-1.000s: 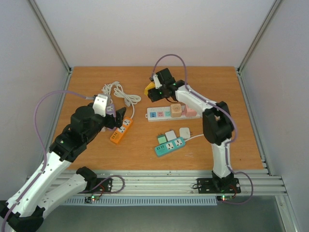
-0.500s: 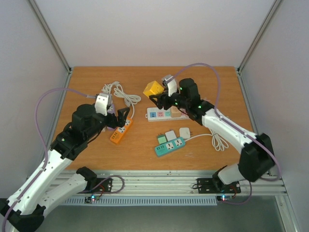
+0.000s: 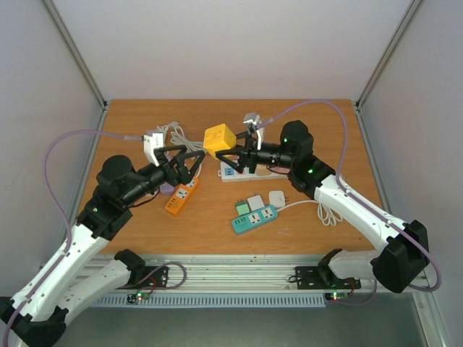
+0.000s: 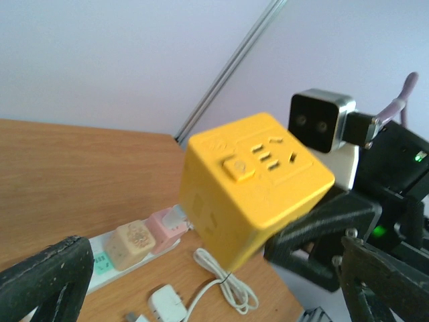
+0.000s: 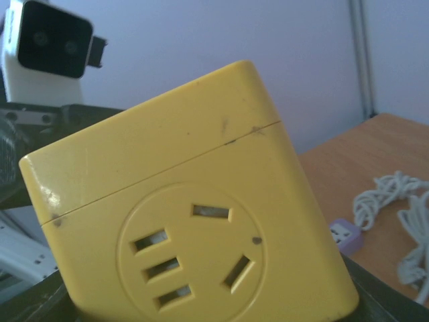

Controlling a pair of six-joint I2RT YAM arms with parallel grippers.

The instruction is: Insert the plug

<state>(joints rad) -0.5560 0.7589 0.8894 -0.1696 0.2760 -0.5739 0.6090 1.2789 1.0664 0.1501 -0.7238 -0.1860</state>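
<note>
I should hold the cube [image 4: 251, 181] steady with my left gripper while my right one takes it squarely, since the yellow cube socket [image 5: 181, 168] sits slanted in my right gripper.
A yellow cube socket [image 3: 219, 137] hangs in the air above the table's middle, held from the right by my right gripper [image 3: 233, 153], which is shut on it. It fills the right wrist view [image 5: 194, 221], its round socket face toward the camera. In the left wrist view the cube [image 4: 255, 184] floats just ahead of my left gripper [image 4: 214, 288]. My left gripper [image 3: 189, 160] is open and empty, its jaws spread wide and pointing at the cube from the left. A purple power strip [image 5: 345, 236] lies on the table.
A white power strip [image 3: 249, 170] with beige and pink cubes [image 4: 134, 243] lies under the cube. An orange strip [image 3: 181, 195] lies below the left gripper. A teal strip [image 3: 255, 219] and white plugs [image 3: 266, 200] lie nearer. White cable coils [image 3: 177, 134] lie at the back left.
My right arm has carried the yellow cube left and forward toward the left gripper. My left gripper has risen a little and turned toward the cube, jaws open.
</note>
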